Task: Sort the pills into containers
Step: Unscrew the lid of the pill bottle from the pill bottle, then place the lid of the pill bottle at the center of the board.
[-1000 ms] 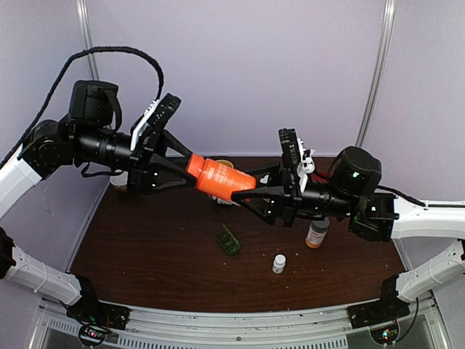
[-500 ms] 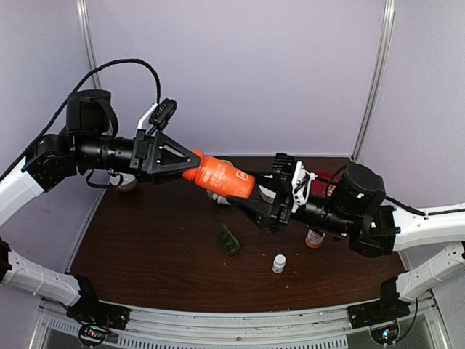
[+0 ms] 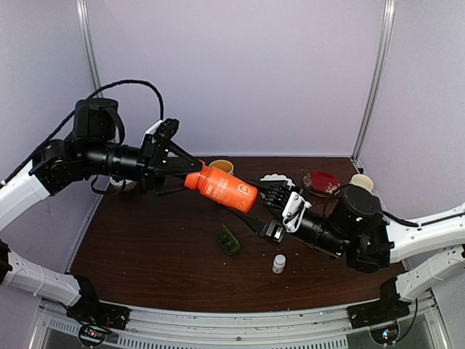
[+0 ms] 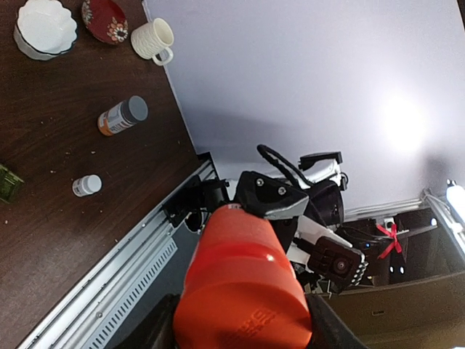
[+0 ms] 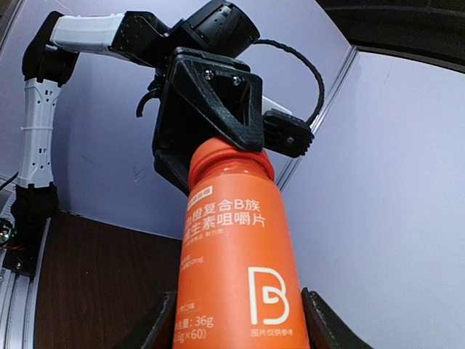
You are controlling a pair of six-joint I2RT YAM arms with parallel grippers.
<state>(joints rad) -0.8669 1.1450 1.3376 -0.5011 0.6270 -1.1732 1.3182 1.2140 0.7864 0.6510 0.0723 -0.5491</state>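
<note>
With my right gripper on the bottle's body, my left gripper should carry on pulling the orange cap off and release it at the clear brown table.
An orange bottle hangs tilted in the air above the table, held from both ends. My left gripper is shut on its orange cap end. My right gripper is shut on its lower body, with a finger on each side. The dark green pill box lies on the brown table below the bottle, and its edge shows in the left wrist view. No pills show in any view.
A tiny white bottle stands near the table's front. An amber bottle with a grey cap stands on the table. A white bowl, a red dish and a cream cup sit at the back right.
Both arms have come lower with the orange bottle between them. The bottle now tilts down to the right. The right arm swung down and now hides the amber bottle in the top view.
</note>
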